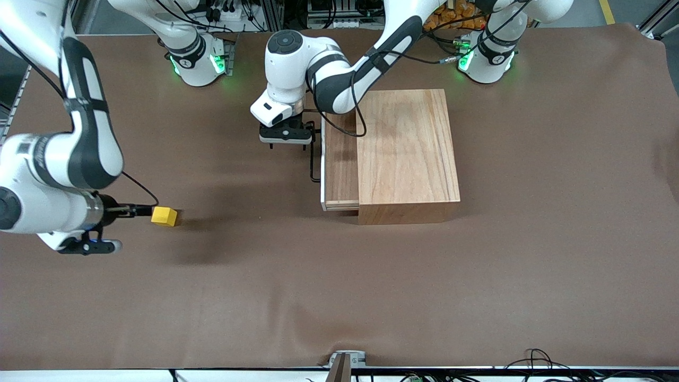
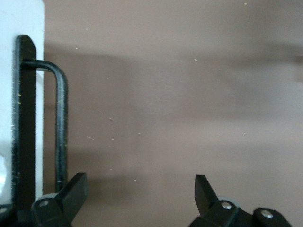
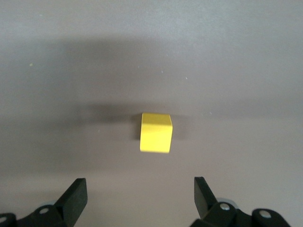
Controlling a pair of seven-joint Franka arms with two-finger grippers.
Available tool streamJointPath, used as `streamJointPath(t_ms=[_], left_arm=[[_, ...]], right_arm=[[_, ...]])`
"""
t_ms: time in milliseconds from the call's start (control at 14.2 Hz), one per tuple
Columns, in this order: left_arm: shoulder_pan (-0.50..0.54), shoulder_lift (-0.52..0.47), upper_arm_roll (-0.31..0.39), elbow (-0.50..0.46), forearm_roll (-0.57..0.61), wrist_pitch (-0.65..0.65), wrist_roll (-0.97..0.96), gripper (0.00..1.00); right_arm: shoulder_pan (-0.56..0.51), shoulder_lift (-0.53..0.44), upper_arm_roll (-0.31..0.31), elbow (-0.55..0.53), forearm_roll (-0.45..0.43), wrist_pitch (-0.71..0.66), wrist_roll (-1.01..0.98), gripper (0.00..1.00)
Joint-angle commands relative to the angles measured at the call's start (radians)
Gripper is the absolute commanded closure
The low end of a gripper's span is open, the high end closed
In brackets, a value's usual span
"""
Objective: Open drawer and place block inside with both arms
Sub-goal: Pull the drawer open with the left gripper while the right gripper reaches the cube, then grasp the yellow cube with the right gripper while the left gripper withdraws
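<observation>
I expect the yellow block (image 1: 164, 216) to fit inside when I lower it, because the drawer's open part (image 1: 341, 169) looks wider than the block.
The light wooden box (image 1: 408, 154) stands mid-table. Its drawer (image 1: 339, 159) is slid part-way out toward the right arm's end, and the white front edge (image 1: 322, 170) and black wire handle (image 1: 313, 162) show. My left gripper (image 1: 288, 143) hangs open just beside the handle. In the left wrist view the handle (image 2: 60, 123) lies just outside one finger (image 2: 75, 189), and the gap (image 2: 142, 189) holds only bare table. The yellow block (image 1: 164, 216) sits on the table toward the right arm's end. My right gripper (image 1: 139, 210) is open right beside it. In the right wrist view the block (image 3: 156, 132) lies ahead of the open gripper (image 3: 141, 191).
The brown table mat (image 1: 339, 297) stretches wide toward the front camera. The arm bases (image 1: 199, 63) (image 1: 488, 61) stand at the table's back edge. The left arm's cable (image 1: 360, 122) hangs over the drawer and box top.
</observation>
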Motion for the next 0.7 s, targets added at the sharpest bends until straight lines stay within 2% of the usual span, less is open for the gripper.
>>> streamJointPath(t_ms=[0,141,282,423,634], left_arm=[[-0.01,0.016,0.0,0.032,0.01,0.01,-0.003,0.0],[-0.01,0.014,-0.001,0.034,0.01,0.01,-0.003,0.0],[-0.004,-0.018,-0.003,0.032,-0.022,-0.001,-0.01,0.0],[0.001,-0.088,0.008,0.03,-0.09,-0.066,-0.005,0.0],[0.057,-0.176,0.002,0.027,-0.096,-0.189,0.001,0.0]], right_arm=[[-0.009,0.029,-0.003,-0.021,0.018,0.039,-0.009,0.0],[-0.024,0.02,-0.003,-0.15,0.017,0.199,-0.018,0.0],[-0.029,0.016,-0.004,-0.23,0.017,0.301,-0.03,0.0],[-0.033,0.014,-0.004,-0.294,0.017,0.407,-0.03,0.0],[-0.029,0.016,-0.004,-0.408,0.015,0.576,-0.03,0.0]])
